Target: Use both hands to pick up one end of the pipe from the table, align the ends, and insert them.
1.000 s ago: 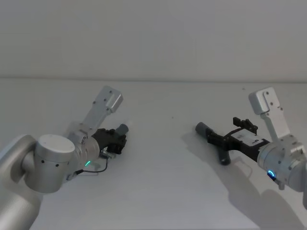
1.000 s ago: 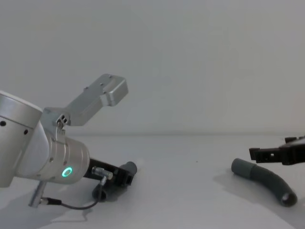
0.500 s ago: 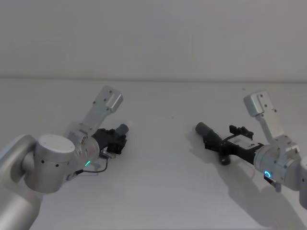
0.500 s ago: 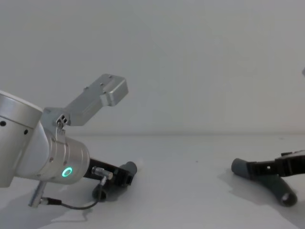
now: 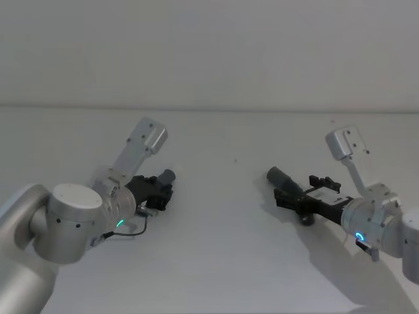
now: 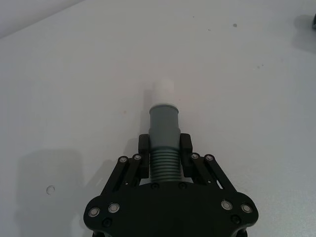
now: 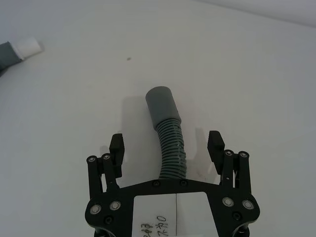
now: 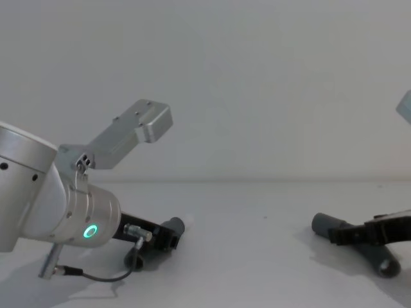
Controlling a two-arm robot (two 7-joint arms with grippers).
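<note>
The ribs (image 7: 172, 149) bend gently behind the smooth cuff (image 7: 163, 106). So the cuff will lean a little when I push it onto the white tip.
On the white table (image 5: 216, 255) lie two ribbed dark grey pipe pieces. My left gripper (image 5: 161, 188) (image 6: 164, 148) rests low at the left, shut on the ribs of one piece (image 6: 163, 160). Its grey cuff (image 6: 163, 121) and white tip (image 6: 163, 91) stick out past the fingers. At the right, my right gripper (image 5: 289, 194) (image 7: 166, 144) is open and straddles the other piece (image 7: 171, 148), one finger on each side and clear of it. That piece's smooth cuff (image 7: 160, 102) (image 5: 277, 175) points toward the left piece, and its dark open end (image 8: 386, 265) lies on the table.
A silver camera bracket rises from each wrist, the left bracket (image 5: 146, 138) and the right bracket (image 5: 346, 144). A thin black cable (image 8: 96, 277) loops onto the table under the left wrist. The table ends at a plain wall (image 5: 209, 52).
My right gripper has come down and forward over the right piece and now straddles it near the table. The left gripper and its piece have stayed put.
</note>
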